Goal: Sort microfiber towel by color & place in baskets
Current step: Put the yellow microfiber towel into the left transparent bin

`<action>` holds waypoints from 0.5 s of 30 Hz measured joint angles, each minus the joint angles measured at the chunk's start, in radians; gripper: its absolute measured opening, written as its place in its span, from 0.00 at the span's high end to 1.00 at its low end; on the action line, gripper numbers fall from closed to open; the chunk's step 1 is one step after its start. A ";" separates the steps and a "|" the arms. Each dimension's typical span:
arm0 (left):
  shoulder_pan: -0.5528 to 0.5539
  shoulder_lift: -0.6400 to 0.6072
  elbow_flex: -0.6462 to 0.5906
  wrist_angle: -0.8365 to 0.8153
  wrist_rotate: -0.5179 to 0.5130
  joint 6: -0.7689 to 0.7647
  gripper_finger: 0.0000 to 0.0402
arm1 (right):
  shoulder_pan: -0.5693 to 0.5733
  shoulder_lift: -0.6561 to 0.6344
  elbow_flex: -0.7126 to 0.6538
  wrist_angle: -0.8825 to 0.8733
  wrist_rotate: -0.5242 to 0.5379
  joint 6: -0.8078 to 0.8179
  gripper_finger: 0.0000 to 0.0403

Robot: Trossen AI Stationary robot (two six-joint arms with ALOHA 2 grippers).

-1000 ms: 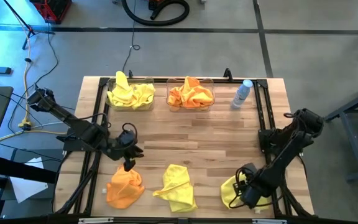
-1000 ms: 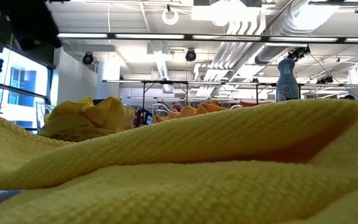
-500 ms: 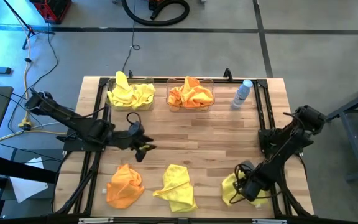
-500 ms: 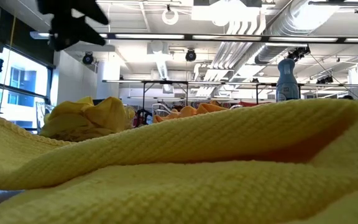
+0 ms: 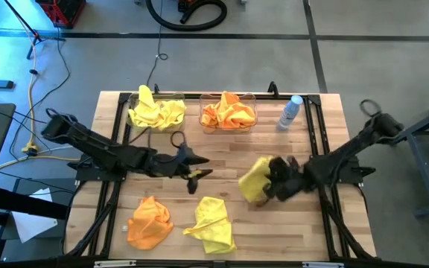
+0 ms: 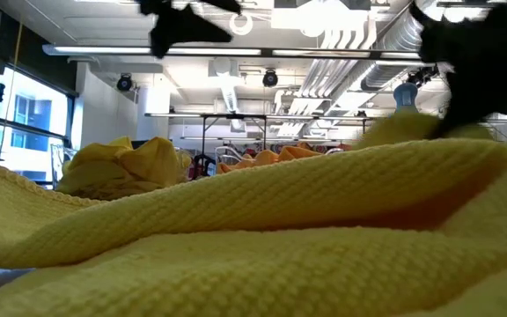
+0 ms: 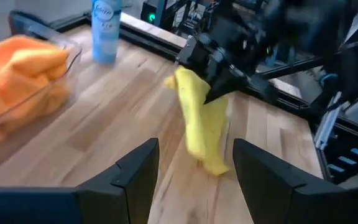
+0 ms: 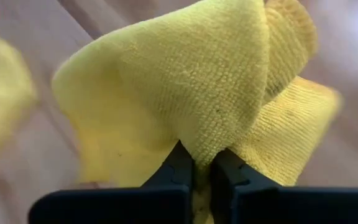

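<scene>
I expect the hanging yellow towel (image 5: 255, 179) to stay in a mound and hang over the basket's rim when I push it in, because the yellow heap (image 5: 156, 112) already fills its clear basket.
My right gripper (image 5: 274, 180) is over the middle right of the table, shut on a yellow microfiber towel (image 5: 253, 181), which also shows in the left wrist view (image 7: 201, 124). My left gripper (image 5: 194, 174) hovers open near the table's centre, with nothing between its fingers (image 7: 194, 180). An orange towel (image 5: 149, 222) and another yellow towel (image 5: 212, 223) lie flat near the front edge. At the back, one clear basket (image 5: 134, 123) holds yellow towels and the other (image 5: 204, 125) holds orange ones. My right gripper pinches a bunched fold of the yellow towel (image 8: 199, 146) between its two fingers. The fingers come from the table's right, slanting down. The towel drapes over the fingertips and hangs slack below them (image 7: 205, 149).
A pale bottle with a blue top (image 5: 290, 112) stands right of the orange basket. Bare wood lies between the baskets and the loose towels. In the low view the near yellow towel (image 6: 253, 229) fills the foreground, hiding most of the table.
My right gripper has taken the yellow towel from the near right corner, lifted it clear and carried it toward the table's centre. My left gripper has risen from above the orange towel and moved toward the table's right, to the centre.
</scene>
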 joint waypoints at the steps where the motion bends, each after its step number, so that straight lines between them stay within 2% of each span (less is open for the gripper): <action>1: 0.004 0.033 0.035 0.000 -0.001 0.016 0.52 | -0.036 -0.037 0.002 0.045 0.011 -0.099 0.98; 5: 0.024 0.161 0.179 -0.042 -0.020 0.124 0.52 | -0.169 -0.149 0.002 0.252 0.005 -0.471 0.98; 8: 0.043 0.255 0.293 -0.108 -0.070 0.182 0.52 | -0.240 -0.186 0.005 0.399 -0.047 -0.659 0.99; 11: 0.069 0.334 0.393 -0.154 -0.101 0.193 0.52 | -0.277 -0.192 0.005 0.506 -0.105 -0.771 0.99; 15: 0.102 0.412 0.493 -0.175 -0.096 0.194 0.52 | -0.287 -0.190 0.005 0.563 -0.152 -0.852 0.99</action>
